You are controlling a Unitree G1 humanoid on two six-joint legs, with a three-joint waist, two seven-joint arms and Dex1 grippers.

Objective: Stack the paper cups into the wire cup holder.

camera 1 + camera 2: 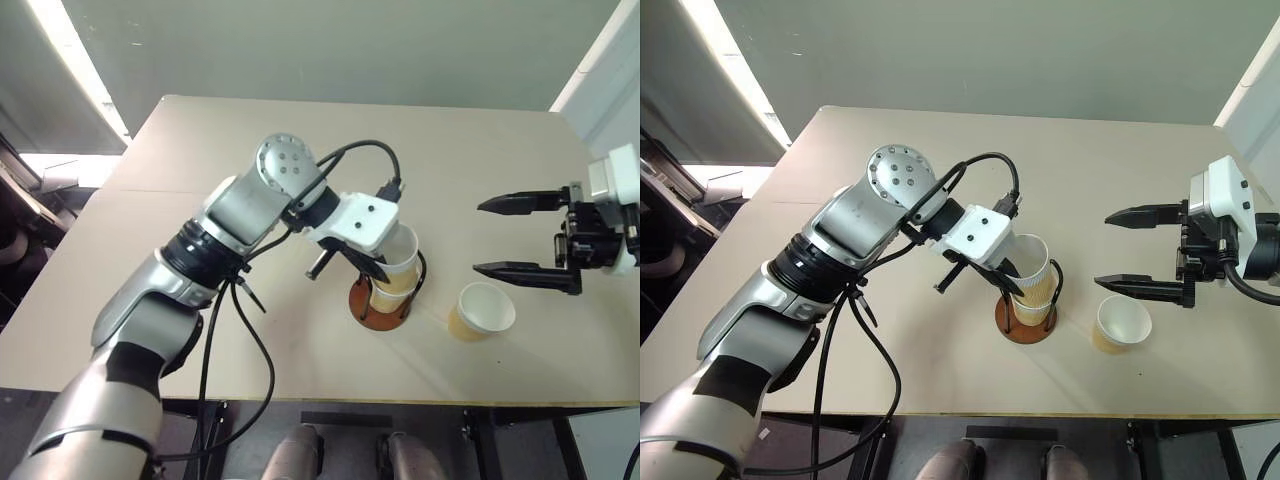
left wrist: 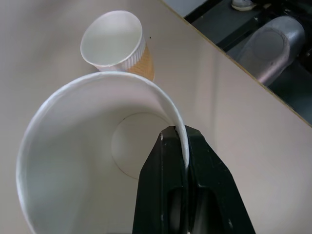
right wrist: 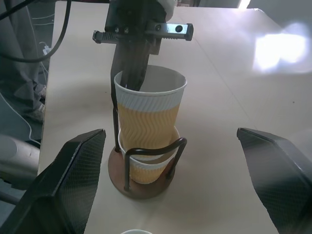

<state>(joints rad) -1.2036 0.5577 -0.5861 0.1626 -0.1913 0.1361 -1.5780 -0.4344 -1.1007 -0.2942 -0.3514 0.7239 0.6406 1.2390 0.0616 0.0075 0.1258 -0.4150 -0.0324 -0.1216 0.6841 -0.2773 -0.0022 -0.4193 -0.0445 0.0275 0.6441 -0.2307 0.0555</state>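
I expect the loose cup [image 1: 481, 312] will lean too when I carry it, because the paper cup pinched at its rim [image 1: 402, 252] by my left gripper is tilted.
My left gripper [image 2: 179, 134] is shut on the rim of a paper cup [image 1: 400, 255], one finger inside its white wall and one outside. That cup sits tilted in the top of another paper cup [image 3: 146, 170], which stands in the wire cup holder [image 1: 380, 312] near the table's front edge. A third paper cup [image 1: 482, 310] stands upright on the table just right of the holder. My right gripper [image 1: 478, 238] hangs open above and slightly behind that loose cup, its fingers pointing left toward the holder, with nothing between them.
The beige table [image 1: 300, 150] stretches bare behind and to the left of the holder. Its front edge runs close below the holder and the loose cup. A black cable [image 1: 225, 350] loops off my left arm over the table's front.
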